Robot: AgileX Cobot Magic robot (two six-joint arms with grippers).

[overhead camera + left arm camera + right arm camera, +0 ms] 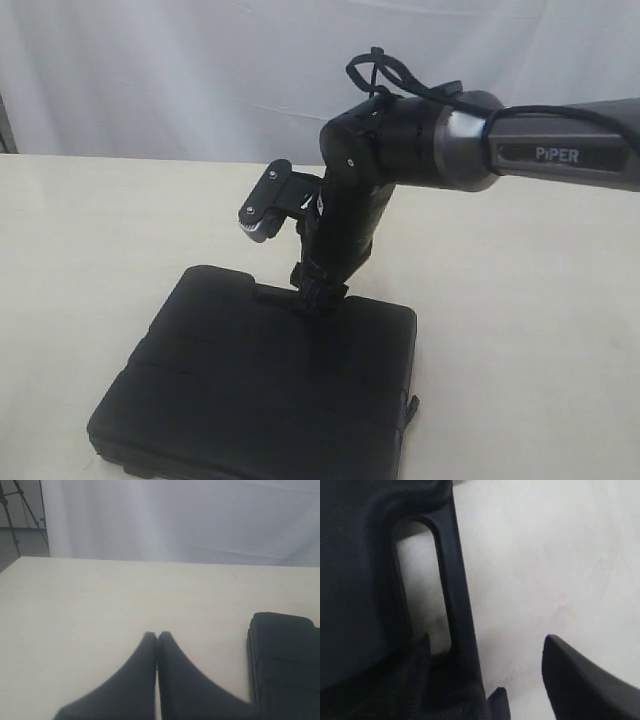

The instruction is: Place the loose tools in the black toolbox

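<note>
I should keep lifting my right gripper until it is clear of the black toolbox (255, 375), which lies closed and flat with its handle bar (456, 585) free of my open fingers.
The black toolbox (260, 390) lies closed and flat on the table, and none of the loose tools are in view. My right gripper (318, 298) points down at the toolbox's far edge, by the handle cutout. In the right wrist view the right gripper (485, 640) is open. One finger (420, 655) is above the toolbox, by the cutout, the other finger (580, 680) stands over bare table, and the handle bar (452, 590) runs between them, clear of the second finger. My left gripper (157, 635) is shut and empty over bare table, with the toolbox (282, 655) off to one side.
The pale table (520, 300) stretches all round the toolbox. A white curtain (200, 70) hangs behind the table's far edge. A tripod leg (20, 510) shows beyond the table corner in the left wrist view.
</note>
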